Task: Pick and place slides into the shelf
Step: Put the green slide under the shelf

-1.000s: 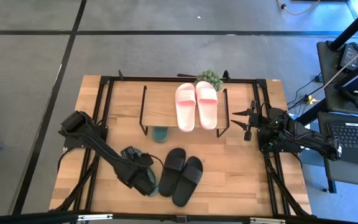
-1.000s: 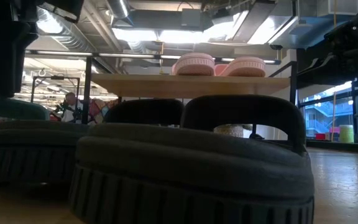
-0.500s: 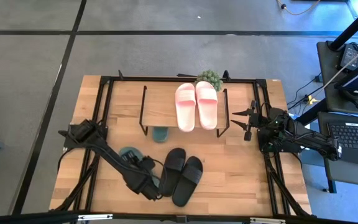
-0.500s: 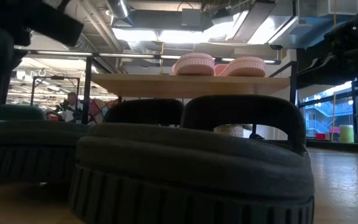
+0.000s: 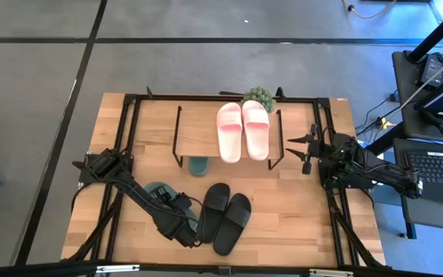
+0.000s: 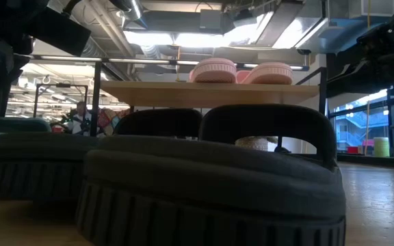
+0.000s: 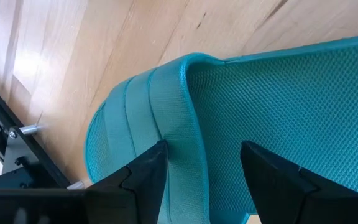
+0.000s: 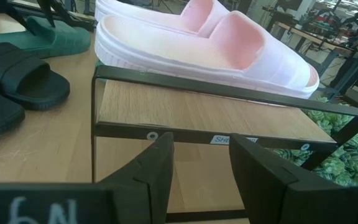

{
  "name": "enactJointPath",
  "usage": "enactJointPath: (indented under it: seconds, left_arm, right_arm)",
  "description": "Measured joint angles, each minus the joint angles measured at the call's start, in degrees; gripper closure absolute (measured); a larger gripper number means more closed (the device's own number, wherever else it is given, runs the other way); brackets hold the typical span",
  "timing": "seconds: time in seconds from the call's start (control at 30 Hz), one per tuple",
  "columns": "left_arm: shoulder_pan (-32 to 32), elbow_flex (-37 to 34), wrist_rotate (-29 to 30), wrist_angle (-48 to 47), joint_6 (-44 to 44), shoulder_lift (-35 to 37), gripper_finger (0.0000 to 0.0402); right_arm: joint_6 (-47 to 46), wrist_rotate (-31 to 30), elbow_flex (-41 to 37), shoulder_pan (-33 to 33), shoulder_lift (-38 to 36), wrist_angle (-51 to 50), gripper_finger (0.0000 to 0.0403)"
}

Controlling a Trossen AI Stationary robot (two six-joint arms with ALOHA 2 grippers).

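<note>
The green slide's sole (image 7: pixel 297 115) will come along and stay stretched out when the robot lifts, because the strap (image 7: pixel 166 109) stands in an arch and is joined to the sole along its side.
A dark green slide (image 5: pixel 157 191) lies flat on the table at the near left, and fills the left wrist view (image 7: pixel 278 93). My left gripper (image 5: pixel 181 228) (image 7: pixel 204 171) is open low over one end of it, one finger on either side of the strap's edge (image 7: pixel 188 124). The second green slide (image 5: pixel 198 165) lies under the shelf (image 5: pixel 198 131). The pink pair (image 5: pixel 243 129) sits on the shelf's top board. The black pair (image 5: pixel 223 215) lies on the table just right of my left gripper. My right gripper (image 5: pixel 302 150) (image 8: pixel 201 168) waits open beside the shelf's right end. My left gripper comes down at the green slide slanting from above, its open fingers (image 7: pixel 145 171) astride the strap's edge at the rounded end. I cannot tell whether either finger touches it. The slide rests with its sole on the table.
A small green plant (image 5: pixel 258 97) stands behind the shelf. The black frame (image 5: pixel 129 138) runs around the table's edges. In the low view the black slides (image 6: pixel 211 184) fill the foreground, with the shelf board (image 6: pixel 211 93) behind. Bare wood lies at the near right (image 5: pixel 298 223).
My left arm has moved toward the table's near edge and a little right, and has dropped lower. The green slide, mostly covered by the arm a second ago, now shows on the table beside it. In the last half second almost nothing has shifted.
</note>
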State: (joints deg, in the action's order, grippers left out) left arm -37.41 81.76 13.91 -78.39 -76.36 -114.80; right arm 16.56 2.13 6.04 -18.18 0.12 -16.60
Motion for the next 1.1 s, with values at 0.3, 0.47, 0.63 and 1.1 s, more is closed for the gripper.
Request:
enactJointPath:
  seconds: [0.3, 0.47, 0.63, 1.1]
  left_arm:
    - [-0.04, -0.02, 1.44, -0.22, -0.02, 0.0, 0.0207]
    - [0.0, -0.02, 0.76, -1.01, -0.01, 0.01, 0.0234]
    - [0.0, -0.04, 0.48, -1.27, 0.32, 0.02, 0.0298]
    - [0.0, 2.44, -0.01, -5.36, 1.78, 0.11, 0.0396]
  right_arm:
    - [0.0, 0.0, 0.0, 0.0, 0.0, 0.0, 0.0246]
    - [0.0, 0.0, 0.0, -0.02, 0.0, 0.0, 0.0246]
    - [0.0, 0.0, 0.0, -0.02, -0.01, 0.0, 0.0246]
    - [0.0, 0.0, 0.0, -0.02, 0.0, 0.0, 0.0246]
